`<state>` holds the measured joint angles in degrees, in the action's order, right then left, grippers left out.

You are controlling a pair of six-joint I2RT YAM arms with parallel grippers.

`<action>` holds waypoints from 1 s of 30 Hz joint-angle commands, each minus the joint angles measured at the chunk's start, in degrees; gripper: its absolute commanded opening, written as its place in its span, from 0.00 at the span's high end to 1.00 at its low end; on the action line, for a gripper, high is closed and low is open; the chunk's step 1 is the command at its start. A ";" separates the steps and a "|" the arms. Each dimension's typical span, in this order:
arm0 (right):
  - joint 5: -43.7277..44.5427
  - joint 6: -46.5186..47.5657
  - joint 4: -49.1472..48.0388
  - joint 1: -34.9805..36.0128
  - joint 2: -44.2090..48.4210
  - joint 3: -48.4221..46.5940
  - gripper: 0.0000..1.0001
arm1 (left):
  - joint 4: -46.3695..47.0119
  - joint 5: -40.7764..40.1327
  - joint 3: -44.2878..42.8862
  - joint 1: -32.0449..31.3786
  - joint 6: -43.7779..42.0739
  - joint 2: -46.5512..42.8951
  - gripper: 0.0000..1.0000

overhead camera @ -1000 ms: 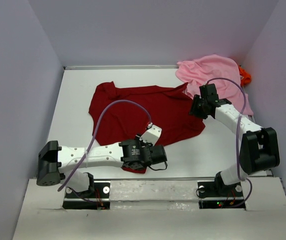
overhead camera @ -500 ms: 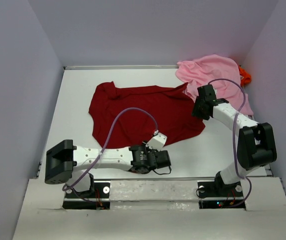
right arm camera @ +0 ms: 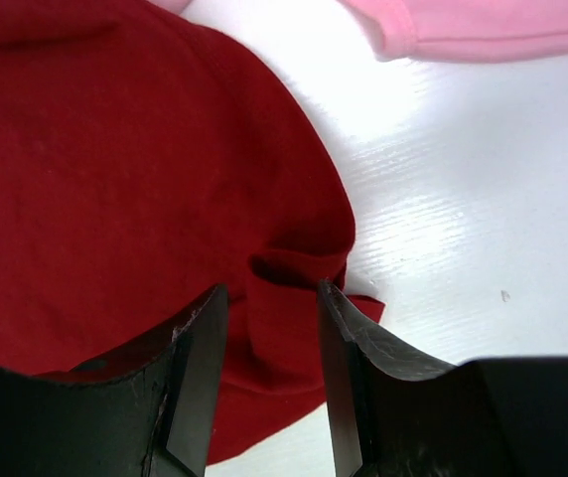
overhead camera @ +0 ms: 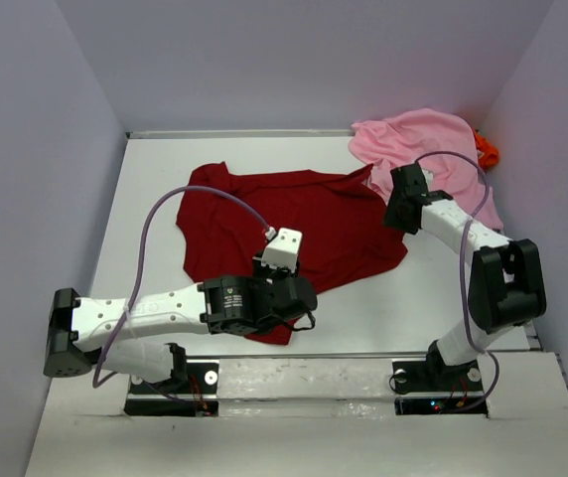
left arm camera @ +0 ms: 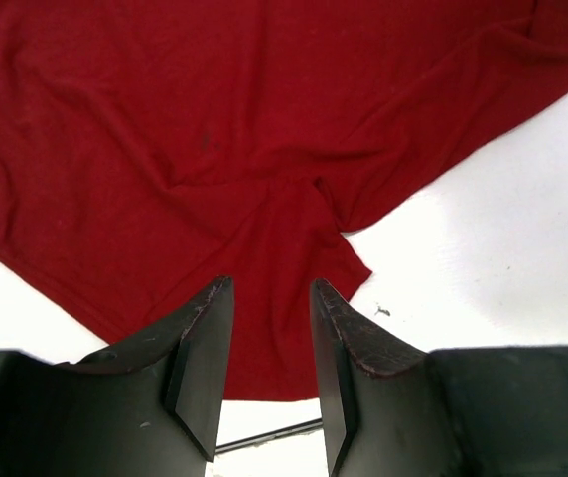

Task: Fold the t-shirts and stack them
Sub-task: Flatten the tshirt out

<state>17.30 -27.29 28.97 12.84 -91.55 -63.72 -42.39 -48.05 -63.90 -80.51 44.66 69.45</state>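
The edge of the dark red t-shirt is in a folded flap (right arm camera: pixel 302 266). Next, my right gripper grips the cloth there (right arm camera: pixel 284 310) and pulls it away from the middle of the t-shirt first.
The dark red t-shirt (overhead camera: pixel 284 219) lies spread and wrinkled in the middle of the white table. My left gripper (overhead camera: pixel 302 298) hovers over its near corner (left arm camera: pixel 264 328), open, with the cloth showing below the gap (left arm camera: pixel 269 298) and nothing pinched. My right gripper (overhead camera: pixel 395 213) is open above the shirt's right edge, where a folded flap of red cloth (right arm camera: pixel 294 268) lies under the jaws (right arm camera: pixel 269 298). The light pink t-shirt (overhead camera: pixel 423 149) is bunched at the back right, its hem (right arm camera: pixel 483 30) in the right wrist view. A bit of the bright orange t-shirt (overhead camera: pixel 487 151) peeks out behind it.
Grey walls close in the table (overhead camera: pixel 145 189) on the left, back and right. A metal rail (overhead camera: pixel 304 360) runs along the near edge by the arm bases. Purple cables loop over both arms.
My left arm has mainly risen, keeping its gripper over the red shirt's near corner. The right gripper crept slightly toward the back along the shirt's right edge.
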 commanded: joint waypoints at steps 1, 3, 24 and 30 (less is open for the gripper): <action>-1.30 -0.93 -1.72 0.52 -3.37 -1.67 0.53 | -1.46 -3.63 1.41 0.09 2.97 0.16 0.53; -1.56 -0.84 -1.81 0.52 -5.39 -2.28 0.54 | -1.90 -3.63 1.49 0.09 3.58 -0.10 0.53; -4.38 -0.92 -3.31 0.52 -4.88 -0.70 1.00 | -4.10 -4.59 0.88 0.09 3.85 -4.15 0.53; -6.40 -2.42 -2.96 0.52 7.15 6.49 1.00 | -2.78 -3.45 1.50 0.09 2.80 -4.50 0.53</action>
<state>11.97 -28.34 26.89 12.84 -93.49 -60.45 -45.67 -49.32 -62.70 -80.51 46.59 66.72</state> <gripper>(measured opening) 0.011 0.466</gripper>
